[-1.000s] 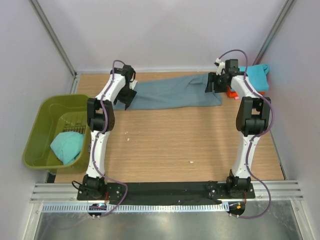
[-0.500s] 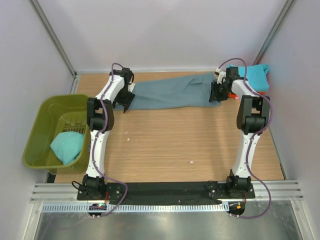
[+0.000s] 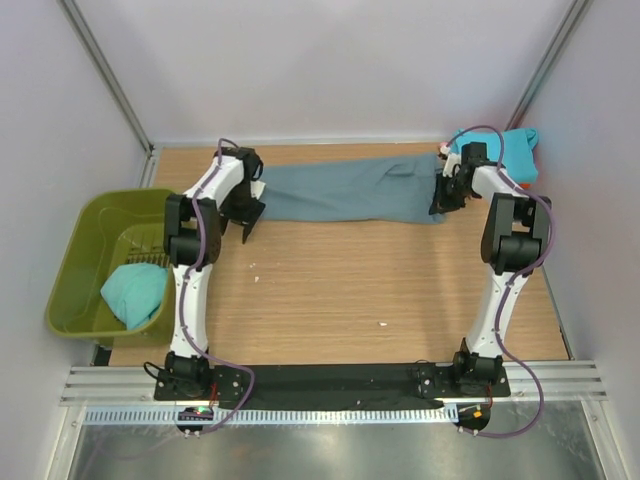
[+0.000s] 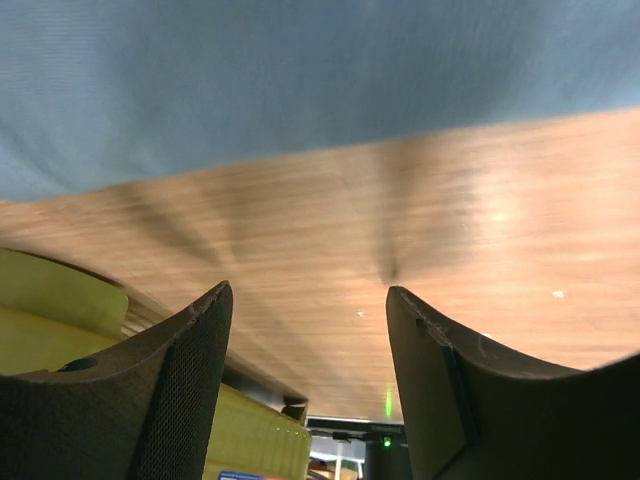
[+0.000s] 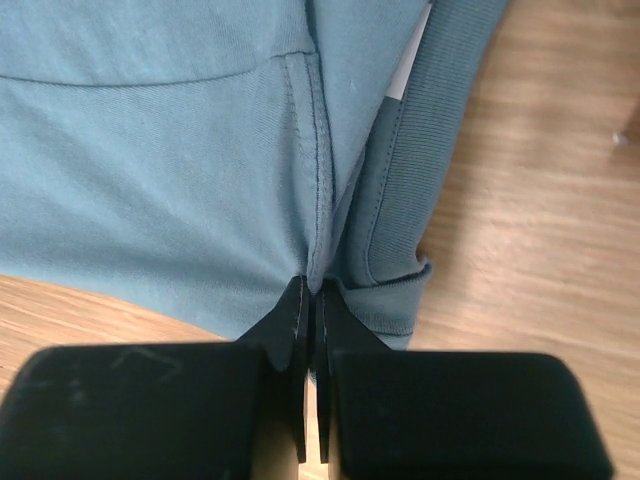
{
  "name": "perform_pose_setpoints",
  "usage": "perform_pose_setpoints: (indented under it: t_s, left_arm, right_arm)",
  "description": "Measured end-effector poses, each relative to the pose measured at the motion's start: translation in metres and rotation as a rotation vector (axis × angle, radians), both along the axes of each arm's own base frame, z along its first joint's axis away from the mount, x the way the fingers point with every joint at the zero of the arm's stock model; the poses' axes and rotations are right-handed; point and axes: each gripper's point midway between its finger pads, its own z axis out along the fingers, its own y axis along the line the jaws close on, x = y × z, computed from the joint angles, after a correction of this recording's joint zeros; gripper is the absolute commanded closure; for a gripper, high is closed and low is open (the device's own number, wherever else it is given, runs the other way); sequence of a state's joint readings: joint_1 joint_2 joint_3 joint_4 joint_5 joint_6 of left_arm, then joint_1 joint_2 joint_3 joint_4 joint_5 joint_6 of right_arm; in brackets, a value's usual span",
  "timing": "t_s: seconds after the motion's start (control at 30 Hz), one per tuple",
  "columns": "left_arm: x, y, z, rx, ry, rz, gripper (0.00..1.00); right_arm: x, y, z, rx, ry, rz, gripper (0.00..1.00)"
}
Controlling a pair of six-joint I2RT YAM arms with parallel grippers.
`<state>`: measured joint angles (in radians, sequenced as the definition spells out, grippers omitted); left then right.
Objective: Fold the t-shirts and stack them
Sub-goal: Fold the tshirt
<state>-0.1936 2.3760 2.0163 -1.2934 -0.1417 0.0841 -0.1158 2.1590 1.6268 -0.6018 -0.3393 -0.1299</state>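
The robot's right gripper should pull the collar end of the slate blue-grey t-shirt (image 3: 335, 187) onto the open wood nearer me (image 3: 428, 247) before folding further, because the t-shirt lies near the far edge of the wood.
The slate blue-grey t-shirt (image 3: 345, 190) lies stretched in a long band across the far side of the table. My right gripper (image 3: 441, 197) is at its right end, shut on a pinch of cloth (image 5: 313, 255) at a seam beside the ribbed collar (image 5: 400, 180); a white label (image 5: 408, 75) peeks out. My left gripper (image 3: 250, 212) hovers open just off the shirt's left end, and its fingers (image 4: 180, 380) hold nothing, with the shirt's edge (image 4: 300, 80) ahead of them. A turquoise t-shirt (image 3: 512, 152) lies at the far right corner, and another (image 3: 135, 292) is in the tub.
The olive-green tub (image 3: 78, 262) stands off the table's left edge, and its wall (image 4: 60, 300) shows close behind my left fingers. Grey walls close in the back and sides. Bare wood (image 3: 350, 280) spreads between the shirt and the arm bases.
My right gripper has closed on the shirt's collar end and shifted right and nearer. My left gripper has slid slightly nearer, off the shirt's left end.
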Motion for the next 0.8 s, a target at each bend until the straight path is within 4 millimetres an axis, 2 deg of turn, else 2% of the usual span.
perform_pose_setpoints:
  t_s: [0.1, 0.13, 0.2, 0.33, 0.4, 0.5, 0.63, 0.7, 0.73, 0.8]
  left_arm:
    - [0.008, -0.004, 0.012, -0.020, -0.040, 0.003, 0.34]
    - [0.016, -0.006, 0.018, -0.029, -0.069, 0.003, 0.34]
    - [0.039, -0.011, 0.038, -0.047, -0.161, 0.001, 0.34]
    - [0.088, -0.019, 0.084, -0.081, -0.376, -0.003, 0.35]
    - [0.101, -0.020, 0.092, -0.087, -0.428, -0.003, 0.36]
    - [0.106, -0.021, 0.076, -0.084, -0.413, -0.003, 0.37]
    - [0.101, -0.019, 0.030, -0.063, -0.317, -0.001, 0.38]
    - [0.096, -0.017, 0.009, -0.053, -0.268, 0.001, 0.38]
    - [0.094, -0.016, 0.002, -0.054, -0.248, 0.004, 0.38]
    - [0.095, -0.014, 0.004, -0.053, -0.256, 0.008, 0.39]
  right_arm:
    - [-0.006, -0.006, 0.000, -0.012, 0.012, -0.015, 0.76]
    - [-0.007, -0.007, 0.000, -0.018, 0.013, -0.019, 0.59]
    - [-0.007, -0.009, 0.002, -0.023, 0.011, -0.024, 0.48]
    - [-0.006, -0.011, 0.005, -0.031, 0.008, -0.035, 0.41]
    - [-0.004, -0.011, 0.009, -0.031, 0.002, -0.039, 0.40]
    - [0.008, -0.011, 0.025, -0.021, -0.036, -0.055, 0.40]
    - [0.033, -0.002, 0.069, 0.035, -0.150, -0.066, 0.40]
    - [0.039, 0.007, 0.091, 0.074, -0.202, -0.064, 0.40]
    - [0.041, 0.013, 0.101, 0.096, -0.223, -0.058, 0.40]
    - [0.043, 0.027, 0.114, 0.139, -0.253, -0.045, 0.39]
